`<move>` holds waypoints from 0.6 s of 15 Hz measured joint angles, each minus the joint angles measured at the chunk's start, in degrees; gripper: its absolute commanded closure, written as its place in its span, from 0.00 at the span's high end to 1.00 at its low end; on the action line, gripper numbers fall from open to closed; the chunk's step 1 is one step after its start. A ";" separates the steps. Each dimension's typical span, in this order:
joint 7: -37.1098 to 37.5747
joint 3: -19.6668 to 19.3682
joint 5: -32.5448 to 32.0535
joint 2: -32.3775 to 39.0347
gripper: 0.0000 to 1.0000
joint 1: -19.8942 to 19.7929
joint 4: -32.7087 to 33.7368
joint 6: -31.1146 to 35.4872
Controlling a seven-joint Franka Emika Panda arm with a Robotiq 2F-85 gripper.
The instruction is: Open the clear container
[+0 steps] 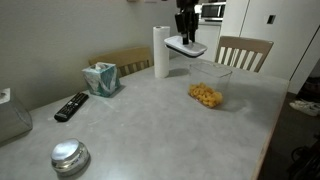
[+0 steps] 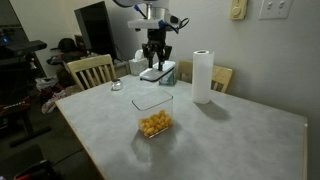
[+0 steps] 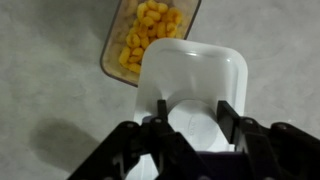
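Observation:
The white lid (image 1: pixel 186 46) is clear of the container and the tabletop (image 1: pixel 163 108) toward the black remote is open, so my gripper should keep lowering the lid there until it lies flat.
The clear container (image 1: pixel 207 92) stands lidless on the table with yellow snack pieces inside. It also shows in an exterior view (image 2: pixel 152 112) and at the top of the wrist view (image 3: pixel 150 35). My gripper (image 1: pixel 186 38) is shut on the flat white lid (image 1: pixel 186 46) and holds it in the air above and just behind the container. The lid also shows under the fingers in an exterior view (image 2: pixel 155 73) and fills the middle of the wrist view (image 3: pixel 195 75). The gripper also shows in an exterior view (image 2: pixel 154 62) and in the wrist view (image 3: pixel 188 118).
A paper towel roll (image 1: pixel 160 52) stands beside the lifted lid and shows again in an exterior view (image 2: pixel 202 77). A teal tissue box (image 1: pixel 101 78), a black remote (image 1: pixel 71 106) and a round metal tin (image 1: pixel 70 156) lie on the table. Wooden chairs (image 1: pixel 244 52) stand at its edges.

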 measured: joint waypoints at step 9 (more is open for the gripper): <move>15.11 1.31 6.20 6.97 0.27 5.15 2.35 3.82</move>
